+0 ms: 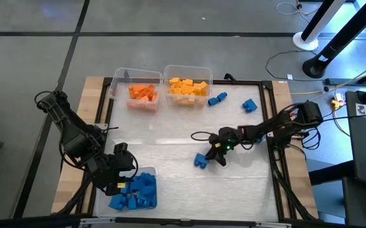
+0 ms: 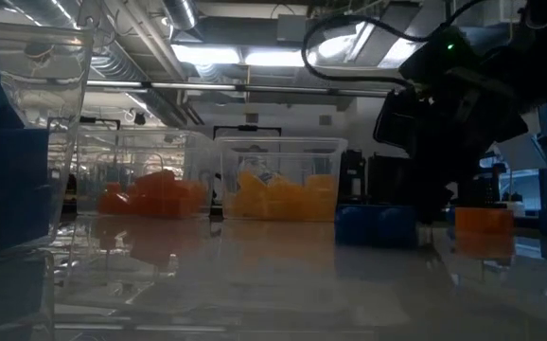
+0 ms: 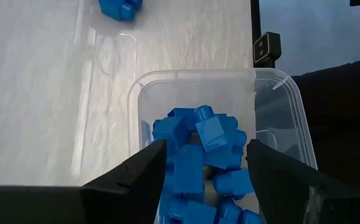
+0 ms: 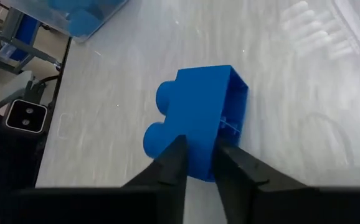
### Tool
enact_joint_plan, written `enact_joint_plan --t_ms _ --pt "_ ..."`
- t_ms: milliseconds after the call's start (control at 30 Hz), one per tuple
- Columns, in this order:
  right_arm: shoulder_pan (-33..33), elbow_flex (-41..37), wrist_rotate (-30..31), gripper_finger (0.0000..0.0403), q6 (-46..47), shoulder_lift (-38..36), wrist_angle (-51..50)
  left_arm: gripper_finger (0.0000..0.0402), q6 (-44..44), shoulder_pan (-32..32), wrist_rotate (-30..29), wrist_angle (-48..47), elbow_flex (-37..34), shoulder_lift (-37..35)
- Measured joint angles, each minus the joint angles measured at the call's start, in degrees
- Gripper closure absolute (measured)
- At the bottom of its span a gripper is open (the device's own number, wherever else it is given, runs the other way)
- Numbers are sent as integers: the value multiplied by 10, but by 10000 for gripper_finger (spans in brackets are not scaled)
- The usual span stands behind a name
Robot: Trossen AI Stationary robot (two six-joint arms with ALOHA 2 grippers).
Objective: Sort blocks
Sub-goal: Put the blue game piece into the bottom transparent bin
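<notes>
My left gripper should come to the block's studs (image 4: 156,139) while my right gripper takes a wider hold, because my right gripper's fingers touch only the blue block's near corner (image 4: 203,163).
A blue block (image 4: 198,118) lies on its side on the white table, studs sideways; it also shows in the high view (image 1: 201,161) and the low view (image 2: 373,225). My right gripper (image 4: 200,152) has come down slanting onto its near end, the fingers close together. My left gripper (image 3: 206,177) hangs open over the clear bin (image 1: 146,172) of blue blocks (image 3: 198,143) at the near left, with nothing between its fingers. Two more blue blocks (image 1: 217,99) (image 1: 251,105) rest on the table at the far right. My right gripper has its two fingertips (image 4: 179,149) on the blue block's near end (image 4: 198,140), a narrow strip of it showing between them. The fingers slant down from the table's right side. The block rests on the table on its side. The fingers hide the exact place of contact.
Two clear bins stand at the far edge, one with orange blocks (image 1: 142,93), one with yellow blocks (image 1: 187,87). An orange block (image 2: 482,225) shows beside my right gripper in the low view. A dark frame (image 1: 268,114) borders the table. Bare table lies in the middle.
</notes>
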Motion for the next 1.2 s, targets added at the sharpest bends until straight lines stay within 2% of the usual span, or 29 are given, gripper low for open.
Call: enact_joint_plan --t_ms 200,500,767,867,1000,1100,1200 --pt "20 1 31 396 -1 -1 5 194 0 0 0 0 0 0" --pt "23 1 35 399 -2 -1 5 194 0 0 -7 0 0 0" --pt "23 0 37 387 -3 -1 4 194 11 13 -115 12 0 0" --pt "23 0 37 387 -4 -1 4 194 33 23 -158 53 0 4" --pt "23 0 38 386 -7 -1 4 194 103 45 -225 152 0 26" --pt "23 0 39 386 -8 -1 4 194 172 74 -217 233 0 53" --pt "23 0 39 386 -8 -1 4 194 244 107 -166 294 0 89"
